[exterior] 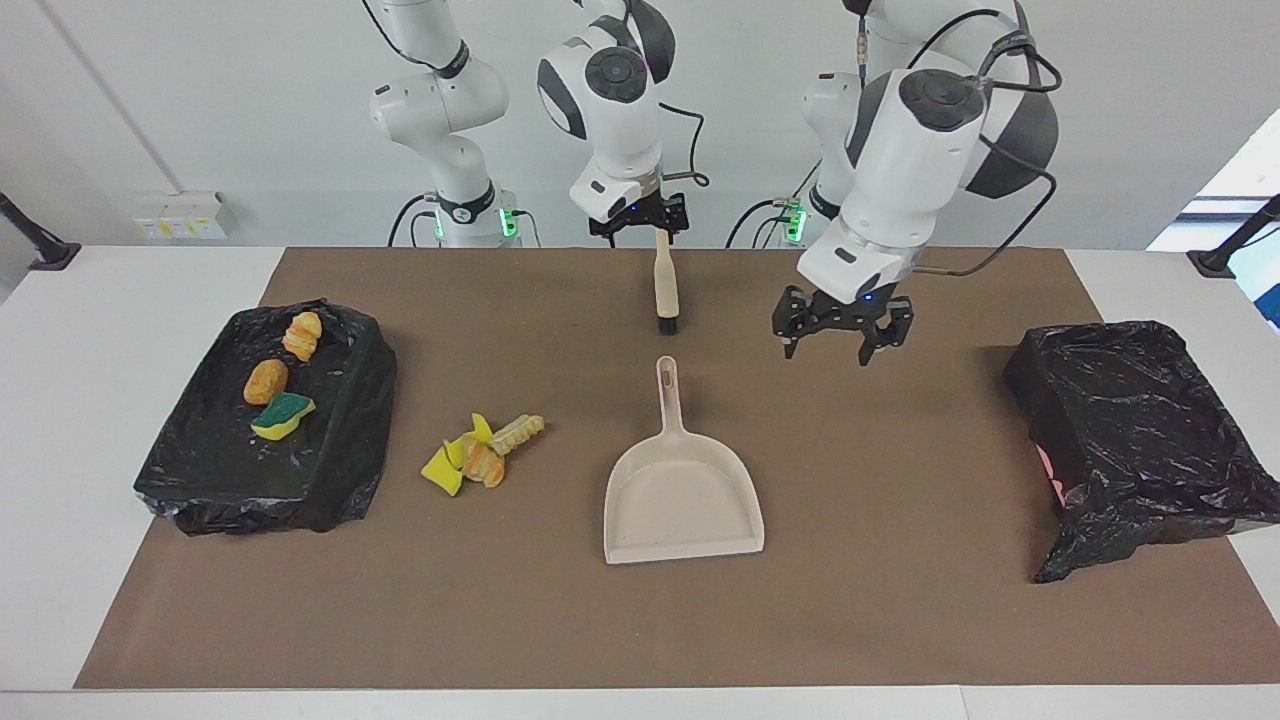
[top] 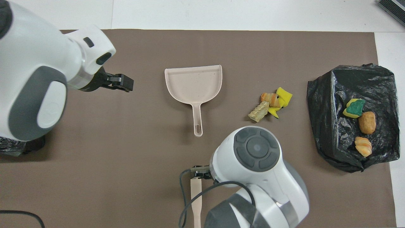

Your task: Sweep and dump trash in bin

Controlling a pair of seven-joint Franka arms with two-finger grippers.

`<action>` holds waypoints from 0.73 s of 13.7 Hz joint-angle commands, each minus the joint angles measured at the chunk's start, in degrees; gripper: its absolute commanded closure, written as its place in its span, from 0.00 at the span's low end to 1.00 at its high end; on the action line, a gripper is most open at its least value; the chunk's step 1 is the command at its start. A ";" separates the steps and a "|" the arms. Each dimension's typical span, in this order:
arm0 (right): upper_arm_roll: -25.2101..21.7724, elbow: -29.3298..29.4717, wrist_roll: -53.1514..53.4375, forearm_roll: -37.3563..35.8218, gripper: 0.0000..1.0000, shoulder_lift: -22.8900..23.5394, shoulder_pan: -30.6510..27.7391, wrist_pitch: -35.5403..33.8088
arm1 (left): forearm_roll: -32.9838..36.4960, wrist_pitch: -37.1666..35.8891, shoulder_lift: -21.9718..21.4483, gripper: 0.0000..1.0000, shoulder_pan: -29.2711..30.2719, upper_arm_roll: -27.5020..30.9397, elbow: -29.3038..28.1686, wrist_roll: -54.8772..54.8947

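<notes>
My gripper will make the pile of trash (top: 274,102) tumble and spread apart into the dustpan when it sweeps the pile with the brush, because separate pieces (top: 266,106) lean loosely together.
A small pile of trash (exterior: 482,452) (top: 270,104), yellow sponge bits, a bread-like lump and a pale ridged piece, lies on the brown mat beside the beige dustpan (exterior: 680,495) (top: 193,83), toward the right arm's end. More trash (exterior: 280,385) (top: 360,122) rests on a black-bagged bin (exterior: 330,470) (top: 326,126) at that end. The brush (exterior: 664,285) (top: 196,196) lies nearer the robots than the dustpan. My right gripper (exterior: 648,228) (top: 198,172) hangs open over the brush. My left gripper (exterior: 826,350) (top: 121,83) hovers open over the mat beside the dustpan scoop.
A second black-bagged bin (exterior: 1140,440) (top: 15,147) stands at the left arm's end, mostly covered by the left arm in the overhead view. The brown mat (exterior: 900,600) spreads across the white table.
</notes>
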 commanded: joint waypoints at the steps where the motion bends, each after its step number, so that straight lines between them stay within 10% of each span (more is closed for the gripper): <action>1: -0.35 -6.74 4.14 2.69 0.00 -1.19 4.99 6.79 | 0.44 3.94 3.39 0.00 -4.87 0.95 -0.50 -5.34; 10: -0.35 -18.80 8.81 6.38 0.00 -2.24 14.33 18.50 | 0.53 14.50 7.53 0.00 -12.35 0.86 -7.00 -13.09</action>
